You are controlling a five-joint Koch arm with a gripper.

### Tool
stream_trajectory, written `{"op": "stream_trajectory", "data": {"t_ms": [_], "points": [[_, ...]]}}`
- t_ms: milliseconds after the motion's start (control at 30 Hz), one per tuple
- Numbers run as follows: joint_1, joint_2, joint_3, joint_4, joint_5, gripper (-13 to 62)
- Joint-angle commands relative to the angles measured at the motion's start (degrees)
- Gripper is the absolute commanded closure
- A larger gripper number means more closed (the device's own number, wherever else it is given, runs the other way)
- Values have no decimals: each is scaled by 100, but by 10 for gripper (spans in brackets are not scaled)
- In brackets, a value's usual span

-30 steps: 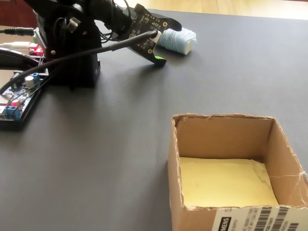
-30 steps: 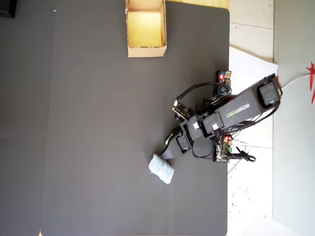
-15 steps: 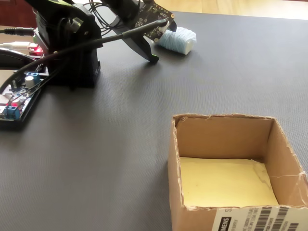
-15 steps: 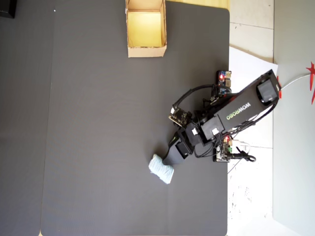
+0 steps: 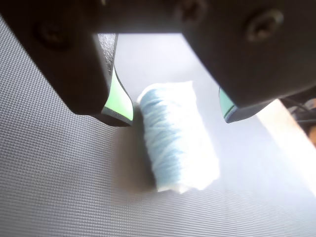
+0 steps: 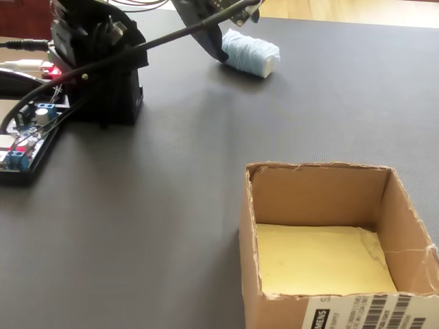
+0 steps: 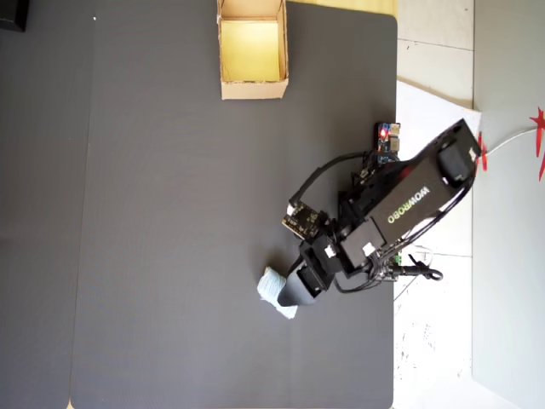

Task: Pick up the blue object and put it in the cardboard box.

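The yarn roll (image 5: 178, 138) should rise in one piece, straight and still wound, when I lift it, because its strands (image 5: 163, 131) are wrapped closely side by side.
The blue object (image 5: 175, 136) is a pale blue yarn-like roll lying on the dark mat. My gripper (image 5: 177, 111) hangs just above it, open, with a green-padded fingertip (image 5: 121, 101) at the roll's left and the other pad (image 5: 227, 103) apart on its right. Neither pad visibly presses on it. In the fixed view the roll (image 6: 250, 52) lies at the far end of the mat with the gripper (image 6: 223, 27) over its left end. From overhead the roll (image 7: 274, 290) pokes out from under the gripper (image 7: 294, 291). The cardboard box (image 7: 252, 85) stands at the top; its yellowish inside (image 6: 322, 260) holds nothing.
The arm's base (image 6: 103, 75) and a circuit board (image 6: 27, 133) with wires sit at the left of the fixed view. The mat's right edge (image 7: 396, 170) runs beside the arm, with white paper (image 7: 426, 111) beyond it.
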Motion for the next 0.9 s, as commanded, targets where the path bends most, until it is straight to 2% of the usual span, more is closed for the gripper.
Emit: {"op": "stream_trajectory", "data": {"t_ms": [0,100,200,300,533,633,767,867], "points": [[-105,26,-729,-53,158,163],[-176,-747,-1222,149,97,163],[-193,-940,-1354,167,97,163],[-299,-1819,-1793,202,97,163],[-396,-2971,-2021,88,202,175],[-369,-3111,-1898,-132,308,241],[-308,-3138,-1696,-536,272,374],[-272,-3138,-1503,-949,229,419]]}}
